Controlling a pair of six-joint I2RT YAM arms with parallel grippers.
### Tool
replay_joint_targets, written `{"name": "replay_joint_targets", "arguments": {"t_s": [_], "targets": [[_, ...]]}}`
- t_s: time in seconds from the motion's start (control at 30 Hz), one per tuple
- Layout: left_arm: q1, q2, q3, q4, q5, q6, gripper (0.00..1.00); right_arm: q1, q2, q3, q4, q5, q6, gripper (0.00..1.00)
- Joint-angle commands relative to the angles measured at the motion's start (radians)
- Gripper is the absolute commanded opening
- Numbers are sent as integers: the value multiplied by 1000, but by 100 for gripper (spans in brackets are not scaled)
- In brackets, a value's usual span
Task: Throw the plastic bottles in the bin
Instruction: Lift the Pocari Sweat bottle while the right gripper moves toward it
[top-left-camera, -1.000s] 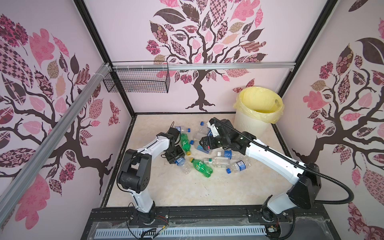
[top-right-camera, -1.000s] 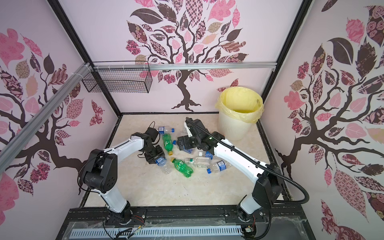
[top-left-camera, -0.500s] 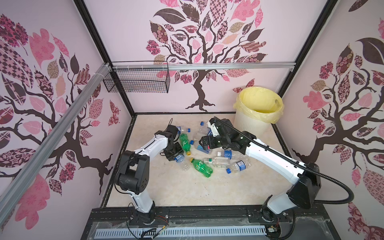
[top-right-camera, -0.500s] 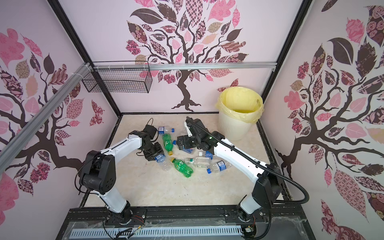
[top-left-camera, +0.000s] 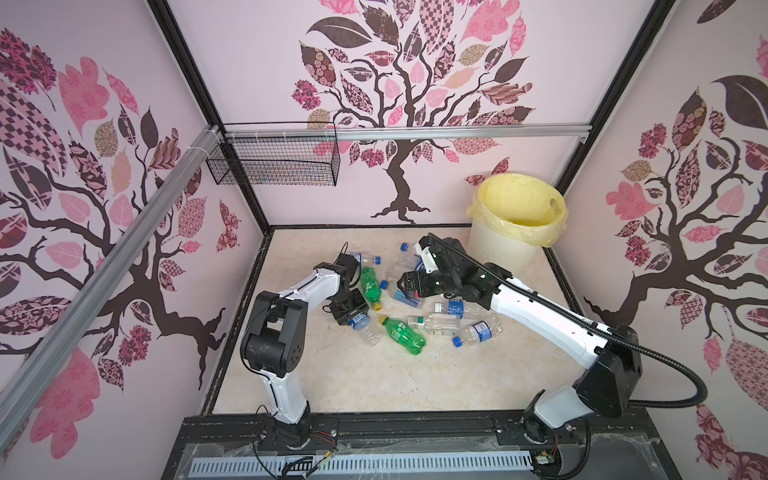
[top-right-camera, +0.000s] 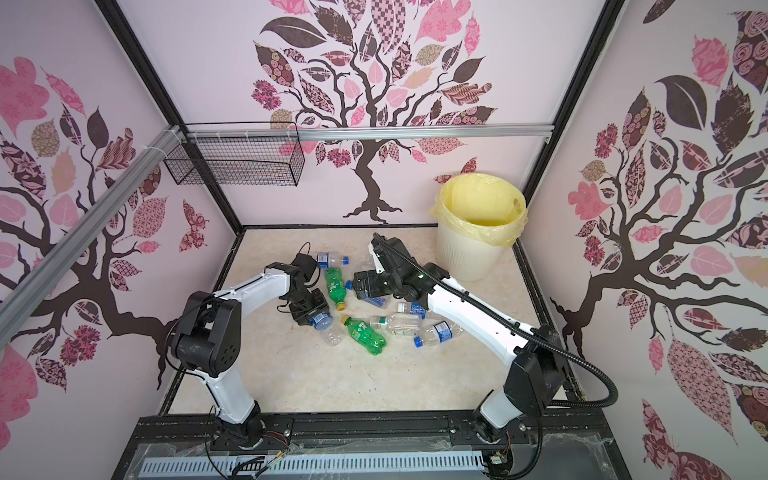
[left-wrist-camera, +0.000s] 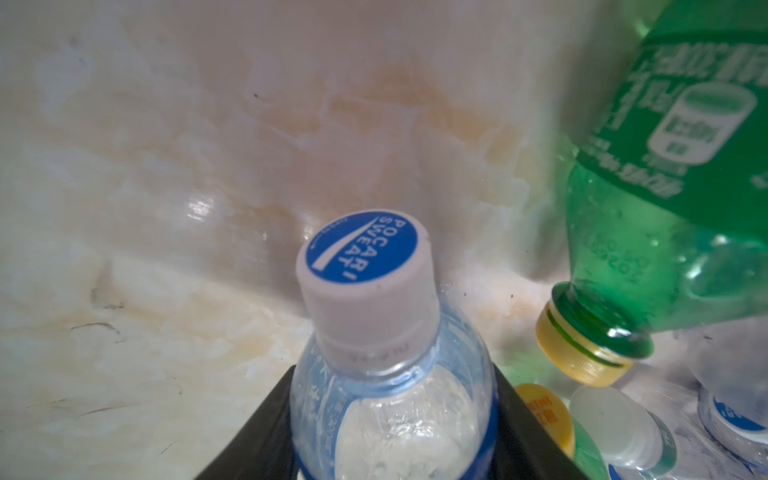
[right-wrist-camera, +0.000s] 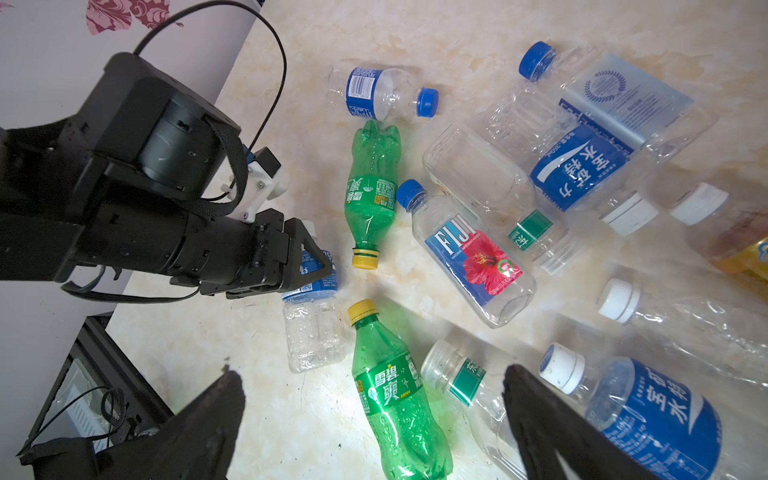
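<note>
Next, I take the bottle's lower end (top-left-camera: 370, 337) with my right gripper first, because the bin (top-left-camera: 518, 214) stands far beyond my left gripper, which is holding the upper part of the clear bottle.
Several plastic bottles lie in a heap mid-floor, among them two green ones (top-left-camera: 371, 286) (top-left-camera: 403, 334) and a Fiji bottle (right-wrist-camera: 469, 257). My left gripper (top-left-camera: 351, 309) (left-wrist-camera: 392, 436) is shut on a clear bottle with a blue label (top-left-camera: 360, 323) (left-wrist-camera: 390, 399) (right-wrist-camera: 311, 324), held by its upper part low over the floor at the heap's left edge. My right gripper (top-left-camera: 409, 286) (right-wrist-camera: 374, 415) hangs open above the heap, over a green bottle (right-wrist-camera: 395, 399), holding nothing. The bin (top-left-camera: 498, 249) (top-right-camera: 465, 257), white with a yellow bag, stands at the back right.
A black wire basket (top-left-camera: 274, 166) hangs on the back left wall beneath an aluminium rail. Dark frame edges border the marble floor (top-left-camera: 332, 374). An orange-labelled bottle (right-wrist-camera: 739, 245) lies at the far side of the heap.
The left arm has shifted slightly, with the bottle still in its jaws. The right arm has not moved.
</note>
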Motion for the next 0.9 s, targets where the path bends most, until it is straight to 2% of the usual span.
{"name": "replay_joint_targets", "arguments": {"t_s": [0.0, 0.1, 0.27, 0.5, 0.87], "targets": [[3, 30, 17, -3, -24, 18, 55, 4, 27, 27, 6, -4, 2, 100], [4, 38, 27, -15, -24, 22, 54, 3, 21, 25, 6, -2, 0, 100], [5, -7, 49, -25, -23, 16, 41, 3, 7, 21, -1, 9, -20, 100], [5, -85, 93, -35, 14, -26, 41, 2, 21, 52, -9, -52, -14, 99], [5, -148, 250, -104, 61, -31, 41, 2, 47, 109, -23, -155, 1, 100]]}}
